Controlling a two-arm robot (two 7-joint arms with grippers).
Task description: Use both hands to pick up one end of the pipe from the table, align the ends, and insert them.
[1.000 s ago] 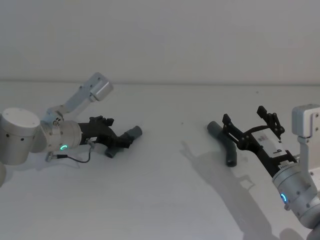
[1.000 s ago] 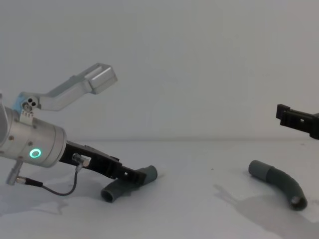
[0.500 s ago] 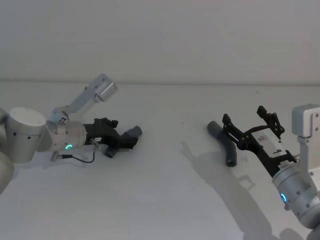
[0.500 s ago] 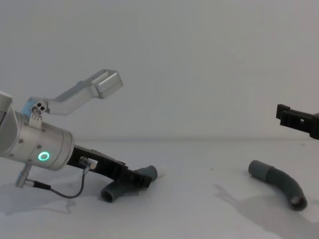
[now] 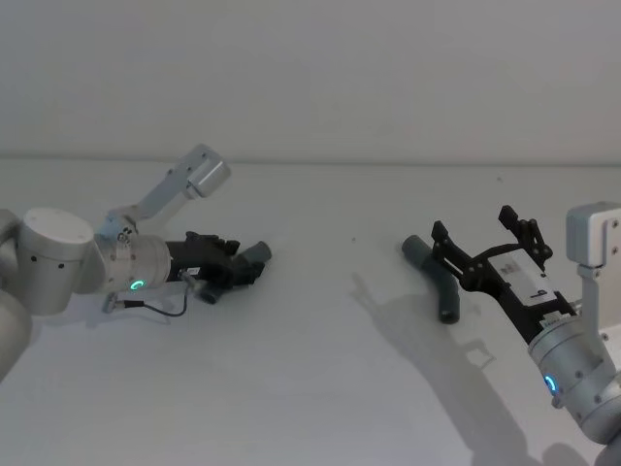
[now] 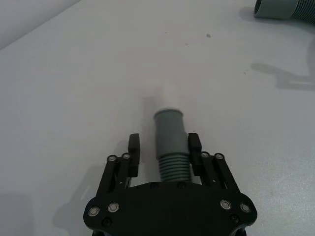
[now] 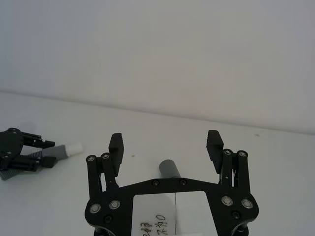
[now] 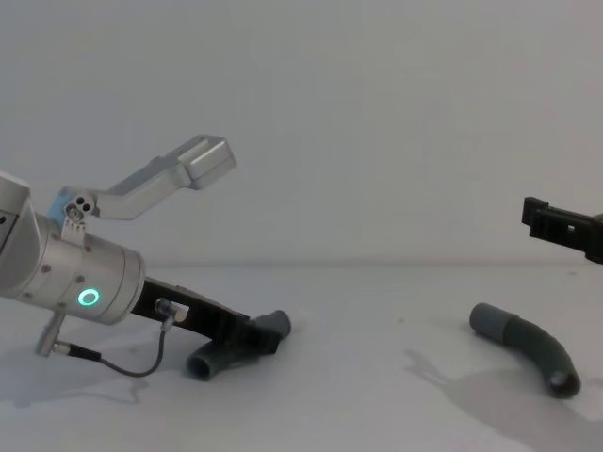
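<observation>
The pipe's pale tip is thinner than its grey cuff, so I expect the other pipe piece's wide cuff (image 8: 494,322) to go over the pale tip when I push them together.
The pipe lies in two pieces on the white table (image 5: 320,369). The left piece (image 5: 254,256) is a ribbed dark-grey hose with a cuff and a pale tip (image 6: 169,93). My left gripper (image 5: 238,273) sits low over it and is closing. Its fingers (image 6: 134,147) straddle the ribs just behind the cuff, with a gap on one side. The right piece (image 5: 439,282) is curved and lies flat, its wide cuff (image 8: 490,320) facing the middle. My right gripper (image 7: 165,142) is open and hovers above and behind this piece without touching it.
A silver camera bracket (image 5: 199,173) sticks up from the left wrist, and a thin cable (image 8: 122,363) loops from the wrist to the gripper, above the table. A bare stretch of table (image 8: 377,377) separates the two pieces. The pale wall (image 5: 310,78) rises behind the table's far edge.
My left gripper has slid forward along its hose piece, now closer to the cuff, and the piece has shifted slightly. The right arm and right piece have not moved.
</observation>
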